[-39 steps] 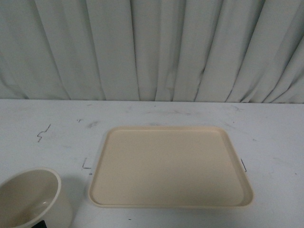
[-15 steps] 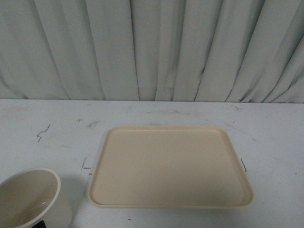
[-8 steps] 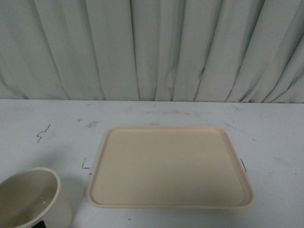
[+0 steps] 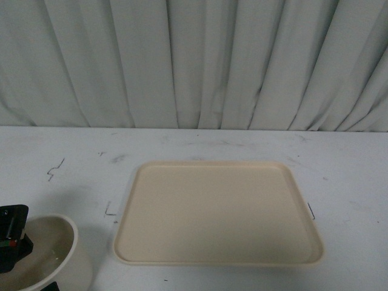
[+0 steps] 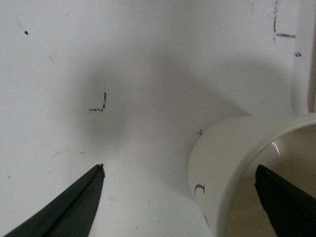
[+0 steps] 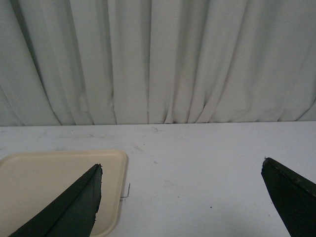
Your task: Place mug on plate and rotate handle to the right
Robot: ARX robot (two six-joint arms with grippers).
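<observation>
The mug's handle will still face near when I carry the mug (image 4: 47, 254) onto the plate, because a black piece (image 4: 51, 287) sticks out at the mug's near side.
The cream-white mug (image 4: 57, 257) stands on the white table at the near left, cut by the frame's bottom edge. A small black piece at its near side (image 4: 52, 285) may be the handle. The beige plate (image 4: 218, 212) lies bare in the middle, to the right of the mug. My left gripper (image 4: 12, 242) shows at the left edge over the mug's rim. In the left wrist view it (image 5: 178, 167) is open, with one finger (image 5: 286, 202) over the mug's (image 5: 232, 163) opening and the other (image 5: 74, 207) outside. My right gripper (image 6: 180, 164) is open and empty above the table, right of the plate (image 6: 49, 187).
A pale pleated curtain (image 4: 194, 60) hangs behind the table's far edge. Small black marks sit on the table at the left (image 4: 56, 170) and at the plate's two sides (image 4: 109, 211) (image 4: 311, 210).
My left gripper has come into the front view at the left edge, over the mug's rim. The mug and the plate have not moved.
</observation>
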